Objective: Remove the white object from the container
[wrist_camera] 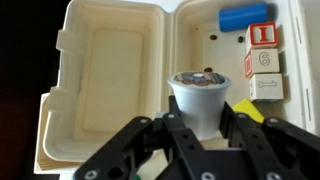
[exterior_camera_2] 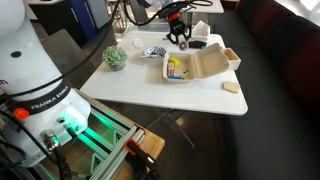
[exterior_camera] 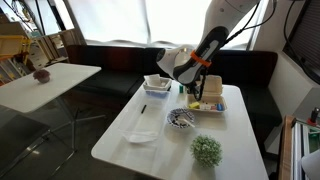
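Note:
I keep moving my gripper down to bring the white cup (wrist_camera: 200,97) closer to the tray's bottom, then let go. The cup is hanging tilted, still well above the tray's open bottom, near the yellow piece (exterior_camera_2: 183,68).
My gripper (wrist_camera: 200,118) is shut on a small white cup (wrist_camera: 200,95) with a dark patterned lid and holds it tilted above the open beige clamshell tray (wrist_camera: 100,80). In both exterior views the gripper (exterior_camera: 188,88) (exterior_camera_2: 183,40) hangs over the far middle of the white table, next to that tray (exterior_camera: 212,104) (exterior_camera_2: 205,62). The low translucent bin (exterior_camera: 143,135) lies apart from the gripper and holds a black marker and a white plastic item. The cup is plain to make out in one of the exterior views.
The tray's other half holds a blue cylinder (wrist_camera: 245,17), numbered blocks (wrist_camera: 262,60) and a yellow piece (wrist_camera: 250,110). A small white square tub (exterior_camera: 157,83), a patterned bowl (exterior_camera: 181,119) and a green plant (exterior_camera: 207,150) stand on the table (exterior_camera: 120,140).

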Controlling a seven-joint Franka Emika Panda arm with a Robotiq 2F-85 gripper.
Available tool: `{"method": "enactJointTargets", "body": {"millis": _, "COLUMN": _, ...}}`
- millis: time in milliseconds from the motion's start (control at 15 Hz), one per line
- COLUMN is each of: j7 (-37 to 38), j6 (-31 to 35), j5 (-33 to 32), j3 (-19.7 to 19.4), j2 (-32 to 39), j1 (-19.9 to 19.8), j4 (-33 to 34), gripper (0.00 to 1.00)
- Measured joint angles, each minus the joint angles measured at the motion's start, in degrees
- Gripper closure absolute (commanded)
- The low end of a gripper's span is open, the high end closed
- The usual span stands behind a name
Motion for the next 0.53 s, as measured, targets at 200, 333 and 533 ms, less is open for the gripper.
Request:
{"method": "enactJointTargets", "body": {"millis": 200, "j7": -3.54, "j6": 0.01, "j5": 1.41, "j3": 0.01, "j2": 2.79, "j1": -0.6, "j4": 2.22, "gripper": 0.86}}
{"method": "enactJointTargets", "body": {"millis": 333, "j7": -5.55, "j6": 0.03, "j5": 2.68, "j3": 0.05, "j2": 4.35, "j1": -0.8, "j4": 3.45, "gripper": 0.86}}
{"method": "enactJointTargets", "body": {"millis": 533, "j7": -8.03, "j6": 0.34, "j5": 4.43, "j3": 0.05, "j2": 6.33, "j1": -1.09, "j4": 5.21, "gripper": 0.86}}
